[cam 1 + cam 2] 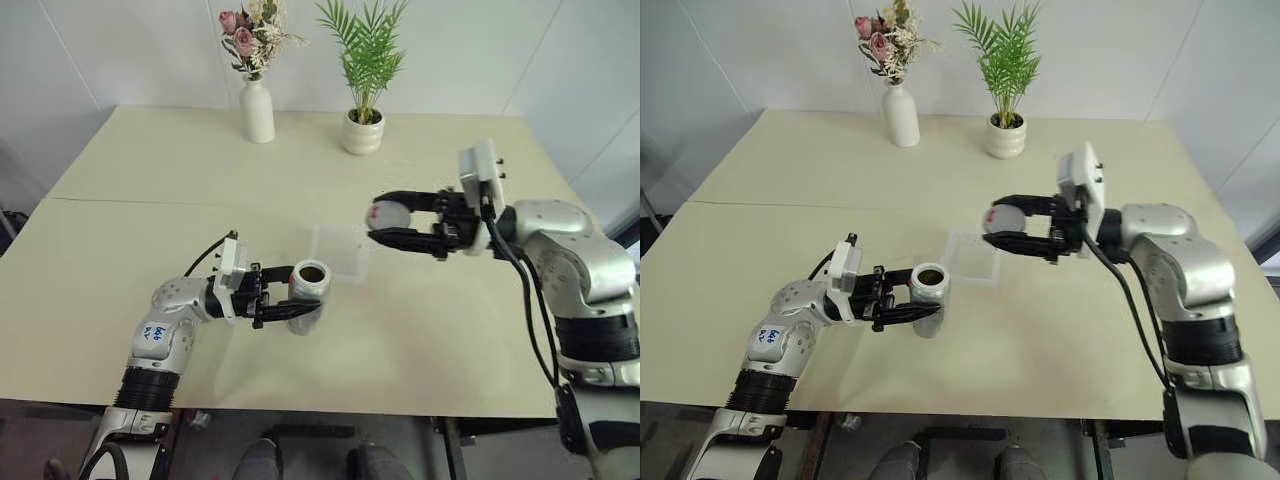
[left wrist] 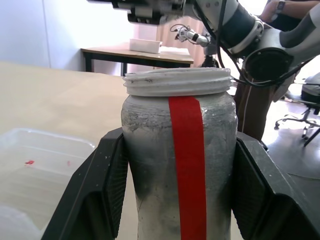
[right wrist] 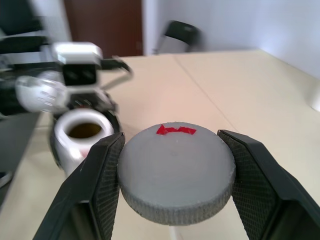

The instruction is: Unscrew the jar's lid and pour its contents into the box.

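Observation:
The grey lid is clear of the jar's opening. My right gripper keeps going down to the empty tabletop beside the box and lets go of the lid there.
My left gripper is shut on the jar, which stands upright and open-mouthed near the table's front. A red stripe runs down the jar's pale side. Brown contents show inside its mouth. My right gripper is shut on the round grey lid, held in the air above the table, to the right of the jar. The lid bears a small red mark. The clear shallow box lies on the table between the two grippers, just behind the jar.
A white vase of flowers and a white pot with a green plant stand at the table's far edge. Beyond the table, the left wrist view shows another table and a seated person's arm.

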Controlling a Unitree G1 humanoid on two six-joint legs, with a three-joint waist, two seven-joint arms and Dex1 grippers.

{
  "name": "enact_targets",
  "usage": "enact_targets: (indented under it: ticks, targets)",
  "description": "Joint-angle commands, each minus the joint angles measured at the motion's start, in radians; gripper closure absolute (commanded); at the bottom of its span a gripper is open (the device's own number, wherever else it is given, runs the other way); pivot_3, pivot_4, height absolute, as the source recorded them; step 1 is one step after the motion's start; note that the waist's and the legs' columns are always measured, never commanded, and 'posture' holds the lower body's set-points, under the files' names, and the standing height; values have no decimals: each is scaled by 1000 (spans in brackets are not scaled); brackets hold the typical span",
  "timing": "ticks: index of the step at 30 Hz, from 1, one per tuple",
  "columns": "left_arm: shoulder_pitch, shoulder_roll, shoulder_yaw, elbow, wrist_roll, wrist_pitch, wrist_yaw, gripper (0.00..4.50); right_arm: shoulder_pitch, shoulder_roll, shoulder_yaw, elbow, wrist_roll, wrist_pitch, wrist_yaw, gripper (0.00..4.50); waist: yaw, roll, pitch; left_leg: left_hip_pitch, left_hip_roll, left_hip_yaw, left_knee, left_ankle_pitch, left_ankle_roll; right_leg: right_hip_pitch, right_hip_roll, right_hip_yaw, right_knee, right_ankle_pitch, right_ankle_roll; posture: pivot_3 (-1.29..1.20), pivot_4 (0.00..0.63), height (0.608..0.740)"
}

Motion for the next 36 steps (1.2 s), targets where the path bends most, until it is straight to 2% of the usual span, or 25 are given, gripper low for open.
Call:
enact_targets:
  ticks: [1,4,8,10,15,24,27,30,36]
  targets:
    - [1,-12,36,-26,-13,-42,30,2000,101,-16,-134,-31,-12,-19,-125,1583,-1,0,0,-1,0,0,1,0,0,-1,0,0,0,0,0,0,150,740]
    - [-3,-21,48,-20,-15,-57,51,2000,211,3,-221,-3,-50,-54,-250,1583,0,0,0,-3,0,0,3,0,0,-2,0,0,1,0,1,0,150,740]
    - [-25,-36,46,-6,-18,-58,59,2000,333,34,-226,89,-162,-175,-353,1583,-4,0,0,-7,-1,0,8,0,0,-5,1,1,6,0,1,0,150,740]
    - [-36,-41,43,0,-19,-55,58,2000,360,66,-225,117,-169,-197,-381,1583,-6,0,0,-7,0,0,10,0,0,-5,1,1,7,0,1,0,150,740]
    - [-53,-46,38,11,-17,-54,50,2000,380,150,-201,192,-193,-249,-429,1583,-11,1,0,-7,0,1,12,0,1,-6,1,2,10,1,2,0,150,740]
    - [-56,-47,40,13,-17,-50,46,2000,345,213,-165,302,-231,-327,-446,1583,-4,2,0,-7,-1,0,12,1,1,-6,1,2,10,1,3,0,150,740]
    - [-55,-46,43,10,-17,-48,48,2000,342,214,-164,319,-229,-335,-442,948,-3,2,0,-7,-1,0,13,1,1,-6,1,2,10,1,3,0,150,740]
    - [-52,-44,47,7,-18,-46,52,2000,347,206,-165,318,-228,-355,-427,14,-3,2,0,-7,-1,0,13,1,1,-5,1,2,10,1,3,0,150,740]
    - [-42,-18,63,-19,-23,-36,58,2000,360,117,-206,187,-169,-343,-345,14,-4,2,1,-7,-1,0,13,1,1,-6,1,2,10,1,3,0,150,740]
